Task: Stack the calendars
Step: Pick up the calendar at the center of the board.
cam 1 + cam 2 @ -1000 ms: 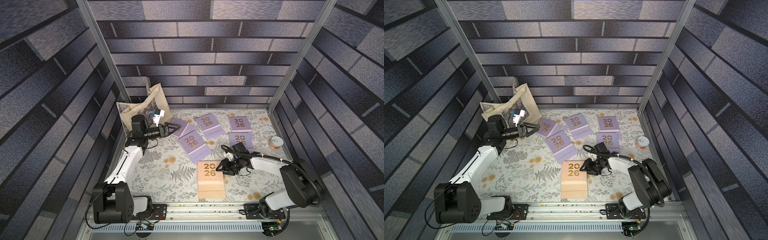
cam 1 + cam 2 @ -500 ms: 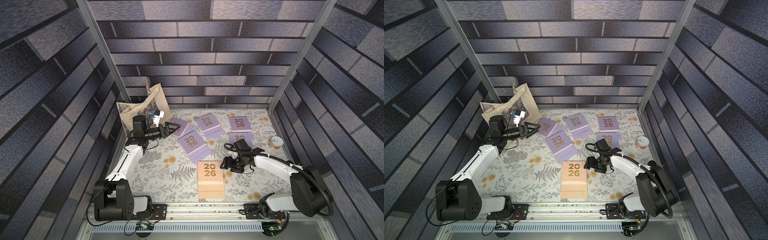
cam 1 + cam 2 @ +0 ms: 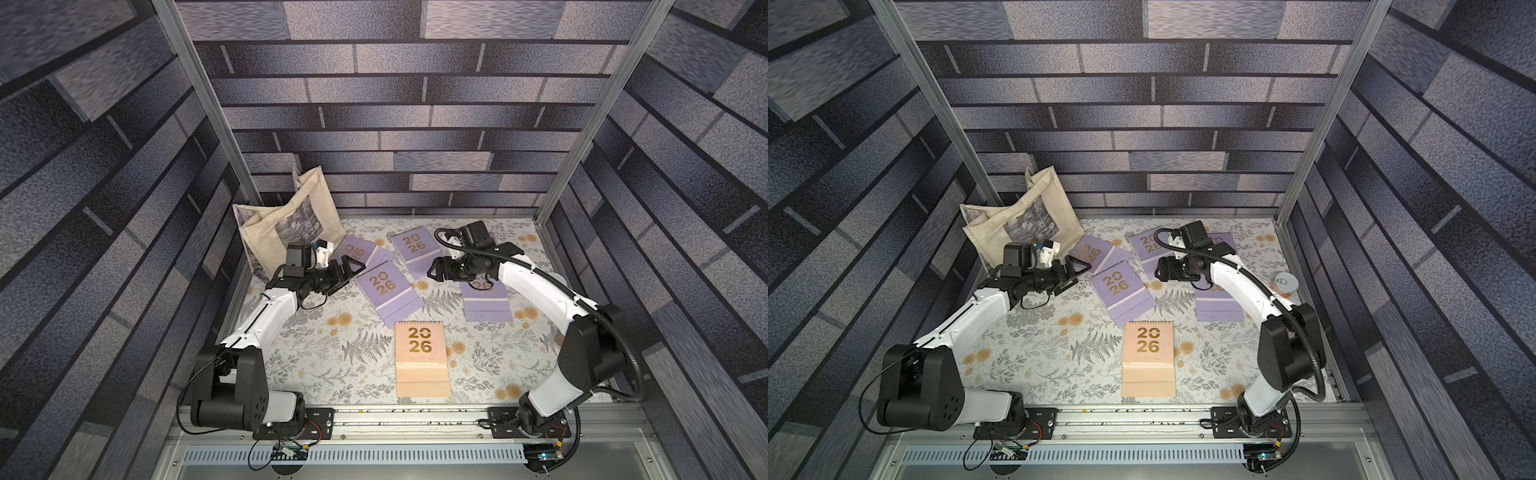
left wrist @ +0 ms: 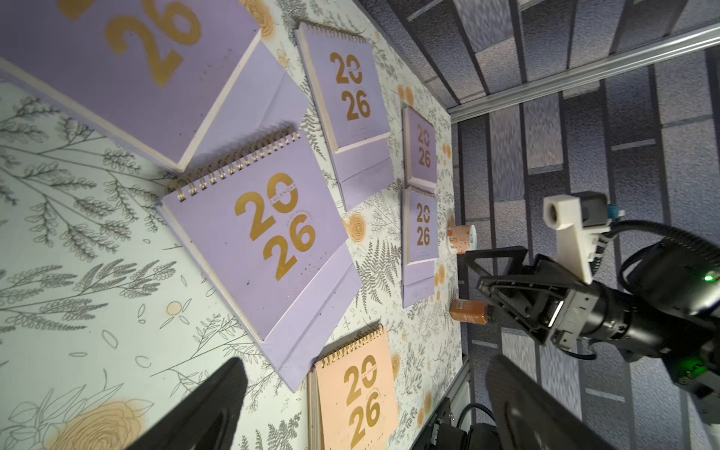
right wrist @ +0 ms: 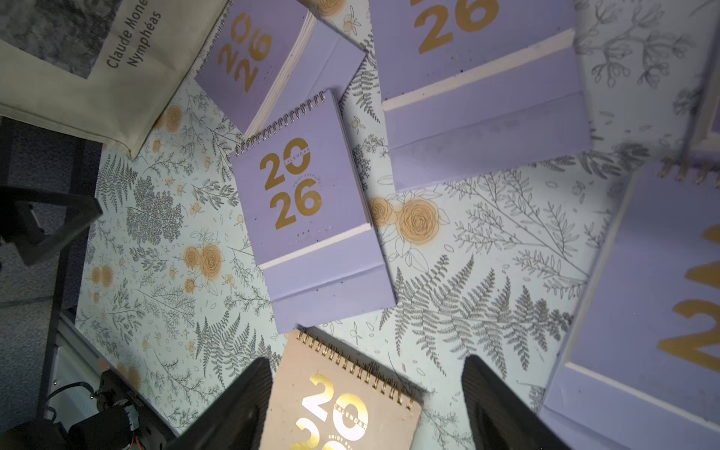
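Observation:
My left gripper should keep going down until its open fingers straddle the lilac calendar (image 3: 389, 293) behind the peach one at its long side (image 3: 367, 294), which is free beside them.
Several calendars lie flat on the floral table. The peach calendar (image 3: 420, 353) (image 3: 1148, 353) is nearest the front. A lilac calendar (image 3: 386, 291) (image 4: 272, 233) (image 5: 307, 210) lies behind it, overlapping another lilac one (image 3: 356, 249). More lilac ones lie at the back (image 3: 415, 245) and at the right (image 3: 484, 301); my right arm partly covers that one. My left gripper (image 3: 353, 266) (image 4: 366, 405) hangs open and empty beside the overlapping pair. My right gripper (image 3: 432, 272) (image 5: 366, 401) is open and empty above the table, between the back and right lilac calendars.
A beige tote bag (image 3: 291, 220) (image 5: 78, 78) leans in the back left corner, just behind my left wrist. A small orange and white can (image 3: 1285, 284) stands at the right wall. The metal rail (image 3: 395, 415) runs along the front edge.
My right gripper has opened wider, left the peach calendar's side and swung toward the back over the lilac ones. The peach calendar stays put. The left arm has lowered its gripper.

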Robot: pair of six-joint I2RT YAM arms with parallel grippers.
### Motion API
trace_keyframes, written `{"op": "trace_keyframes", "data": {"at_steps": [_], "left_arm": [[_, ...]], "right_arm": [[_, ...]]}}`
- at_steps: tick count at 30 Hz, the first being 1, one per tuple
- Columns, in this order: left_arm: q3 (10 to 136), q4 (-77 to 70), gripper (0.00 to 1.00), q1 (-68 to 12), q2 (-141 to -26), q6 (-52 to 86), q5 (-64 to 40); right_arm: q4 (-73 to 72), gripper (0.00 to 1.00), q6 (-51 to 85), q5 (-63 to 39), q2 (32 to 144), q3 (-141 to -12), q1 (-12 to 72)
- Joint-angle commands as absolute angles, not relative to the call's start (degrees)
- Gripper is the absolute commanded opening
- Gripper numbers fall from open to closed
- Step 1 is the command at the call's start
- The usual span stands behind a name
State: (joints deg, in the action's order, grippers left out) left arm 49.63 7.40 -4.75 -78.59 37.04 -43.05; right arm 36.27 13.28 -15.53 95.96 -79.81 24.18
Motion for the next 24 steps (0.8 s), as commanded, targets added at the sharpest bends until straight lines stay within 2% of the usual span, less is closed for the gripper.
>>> {"op": "trace_keyframes", "data": {"at_steps": [1, 6, 14, 24], "left_arm": [[43.46, 1.93, 0.94, -7.47, -78.04, 44.98, -32.89], [39.32, -1.94, 0.92, -13.2, -77.65, 47.73, -21.82], [37.07, -11.73, 0.92, -14.59, -83.64, 48.33, -19.29], [36.96, -18.71, 0.92, -14.7, -89.79, 49.54, -20.72]], "right_arm": [[38.95, 0.79, 7.81, -19.24, 102.58, -87.01, 23.47], [42.08, 0.78, 4.56, -20.16, 112.68, -98.13, 23.38], [43.85, 0.77, 3.8, -25.27, 123.68, -108.38, 23.46], [44.08, 0.76, 4.14, -27.8, 128.53, -112.59, 23.91]]}}
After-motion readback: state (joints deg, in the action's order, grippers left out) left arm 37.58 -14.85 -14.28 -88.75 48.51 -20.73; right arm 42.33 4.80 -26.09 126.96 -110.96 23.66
